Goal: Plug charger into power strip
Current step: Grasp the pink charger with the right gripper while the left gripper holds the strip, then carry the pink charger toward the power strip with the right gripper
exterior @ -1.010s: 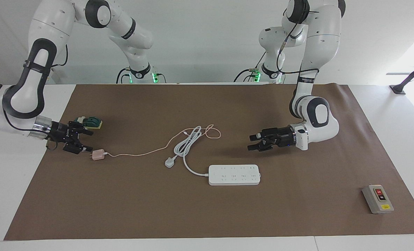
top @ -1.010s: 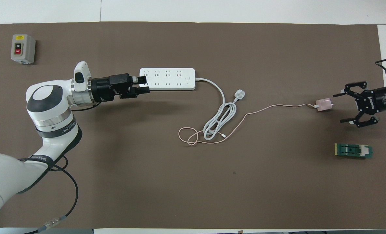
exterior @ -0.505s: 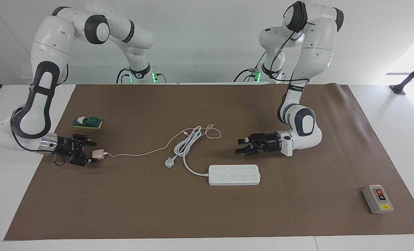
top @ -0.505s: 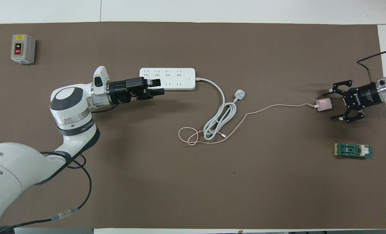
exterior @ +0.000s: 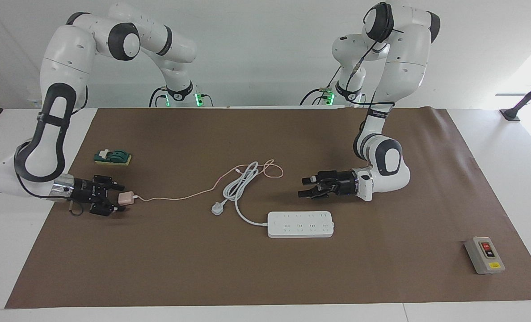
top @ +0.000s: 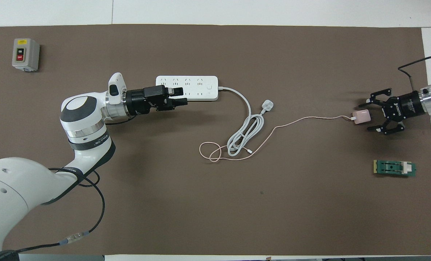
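Note:
My gripper will drag the white cord [top: 245, 134] along when it carries the pale-pink charger past the power strip, because the pink cable's loop [top: 218, 152] is tangled with that cord.
The pale-pink charger [exterior: 126, 197] [top: 361, 116] lies on the brown mat at the right arm's end, its thin pink cable [top: 302, 119] trailing toward the middle. My right gripper [exterior: 119, 197] [top: 365, 117] is low at the mat and open, one finger on each side of the charger, with a small gap showing. The white power strip [exterior: 300, 224] [top: 201, 87] lies flat mid-table. My left gripper [exterior: 302, 188] [top: 183, 96] is open and holds nothing. It hovers well above the mat beside the strip's long edge.
The strip's thick white cord coils mid-mat and ends in a white plug [exterior: 217, 208] [top: 267, 106], tangled with the pink cable's loop. A green block [exterior: 112, 157] [top: 394, 168] sits near the right gripper. A grey switch box [exterior: 484, 255] [top: 25, 54] stands at the left arm's end.
My right gripper slid in around the charger and its fingers narrowed. My left gripper moved lower and along the strip toward the table's middle.

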You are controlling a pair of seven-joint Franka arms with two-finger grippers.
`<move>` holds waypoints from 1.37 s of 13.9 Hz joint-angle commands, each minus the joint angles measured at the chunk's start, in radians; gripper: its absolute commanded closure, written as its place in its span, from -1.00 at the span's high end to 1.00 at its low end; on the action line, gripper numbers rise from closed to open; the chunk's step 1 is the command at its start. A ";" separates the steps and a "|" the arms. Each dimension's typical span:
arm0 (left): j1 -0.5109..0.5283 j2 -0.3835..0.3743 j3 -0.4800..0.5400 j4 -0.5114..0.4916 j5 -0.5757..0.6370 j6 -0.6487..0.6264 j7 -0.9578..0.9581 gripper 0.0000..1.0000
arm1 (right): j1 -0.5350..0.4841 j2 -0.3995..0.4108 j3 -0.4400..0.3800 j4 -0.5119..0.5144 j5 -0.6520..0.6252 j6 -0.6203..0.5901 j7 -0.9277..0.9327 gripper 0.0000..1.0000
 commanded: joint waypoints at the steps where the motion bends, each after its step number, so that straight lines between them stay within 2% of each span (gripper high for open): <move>1: -0.002 0.024 -0.003 0.029 -0.020 -0.015 -0.004 1.00 | -0.003 0.019 0.009 -0.037 0.023 0.092 -0.064 -1.00; 7: -0.004 0.029 -0.003 0.032 -0.009 -0.046 -0.022 1.00 | 0.001 0.004 0.009 -0.045 0.023 0.090 -0.080 -1.00; 9: -0.002 0.029 -0.003 0.032 -0.009 -0.047 -0.022 1.00 | 0.014 -0.024 0.015 -0.042 0.024 0.068 0.002 -1.00; 13: -0.001 0.029 -0.002 0.034 -0.004 -0.046 -0.013 1.00 | 0.095 -0.091 0.020 -0.039 0.067 0.037 0.170 -1.00; 19: 0.004 0.026 0.004 0.072 0.094 -0.023 -0.014 1.00 | 0.263 -0.139 0.020 -0.034 0.162 0.077 0.355 -1.00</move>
